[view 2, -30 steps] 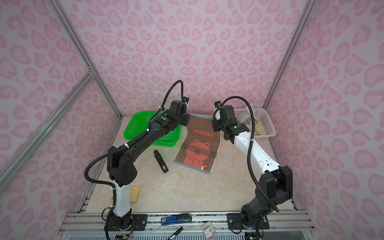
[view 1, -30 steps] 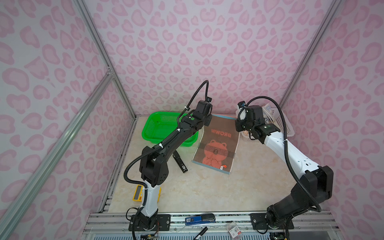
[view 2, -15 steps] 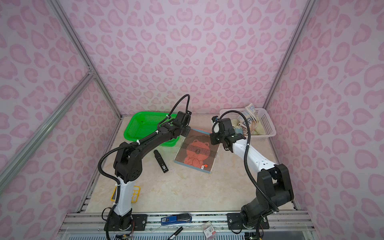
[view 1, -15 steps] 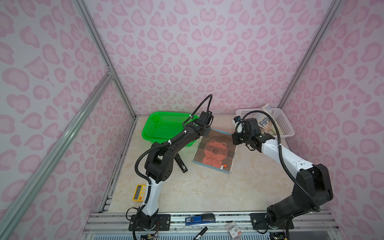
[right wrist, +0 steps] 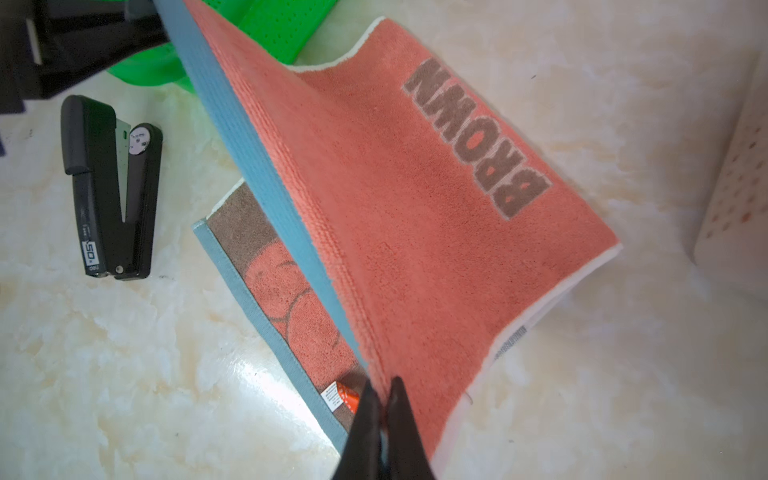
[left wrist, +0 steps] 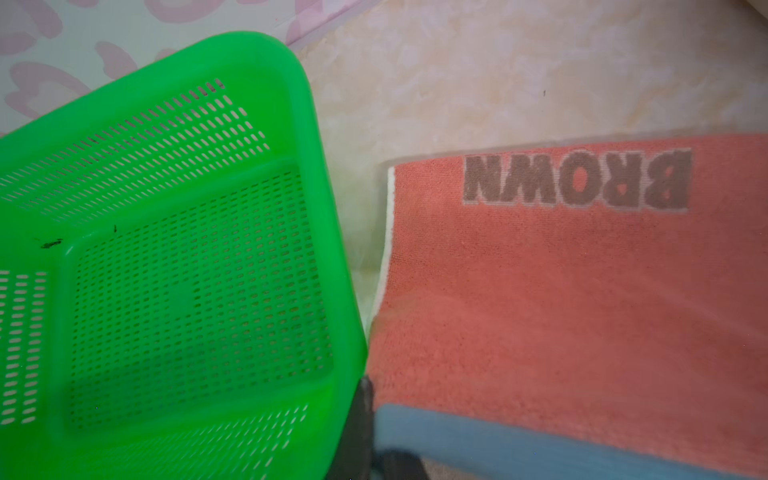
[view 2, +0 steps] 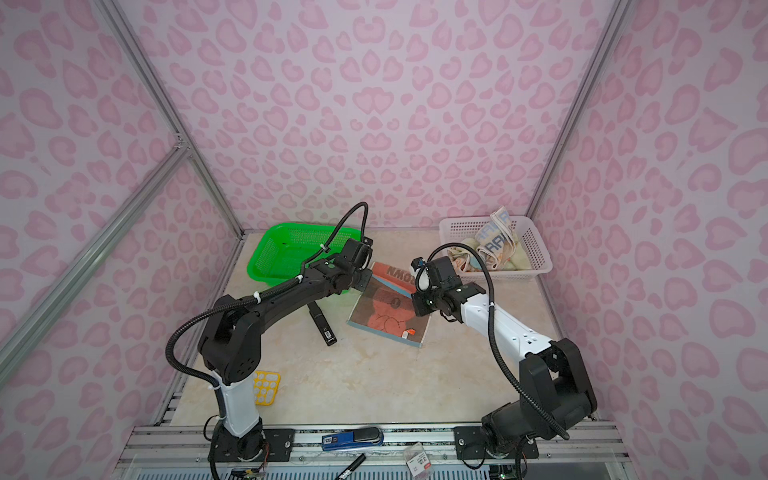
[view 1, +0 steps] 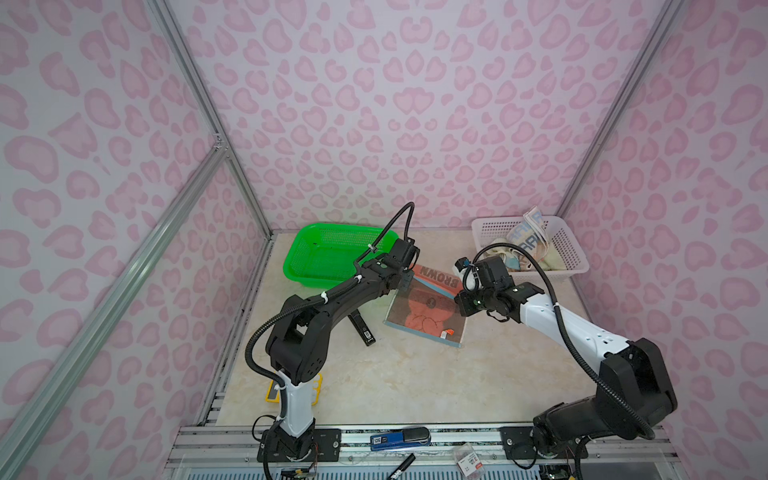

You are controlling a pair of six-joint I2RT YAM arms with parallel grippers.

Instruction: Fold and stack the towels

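Note:
My right gripper should keep going toward the towel's lower blue edge and let go at that lower edge (view 1: 449,343), because the towel's lifted blue edge (view 1: 436,283) is straight and parallel to it.
A rust-red towel (view 1: 432,320) with a blue edge and "BROWN" lettering lies on the table's middle in both top views, its far half lifted and curling over the lower half (view 2: 386,320). My left gripper (left wrist: 374,415) is shut on one corner of the blue edge, beside the green basket. My right gripper (right wrist: 384,386) is shut on the other corner of that edge, above the lower layer with its small orange label. In both top views the grippers (view 1: 405,284) (view 1: 460,302) sit low over the towel. Several more towels (view 1: 528,245) lie crumpled in the white basket.
The green mesh basket (view 1: 328,253) stands at the back left, touching the towel's side. A white mesh basket (view 1: 577,266) stands at the back right. A black stapler (right wrist: 110,187) lies left of the towel. A yellow object (view 1: 313,388) sits by the left arm's base.
Both grippers have come down and toward the near side with the towel's far edge. The towel, hanging stretched before, now folds over itself.

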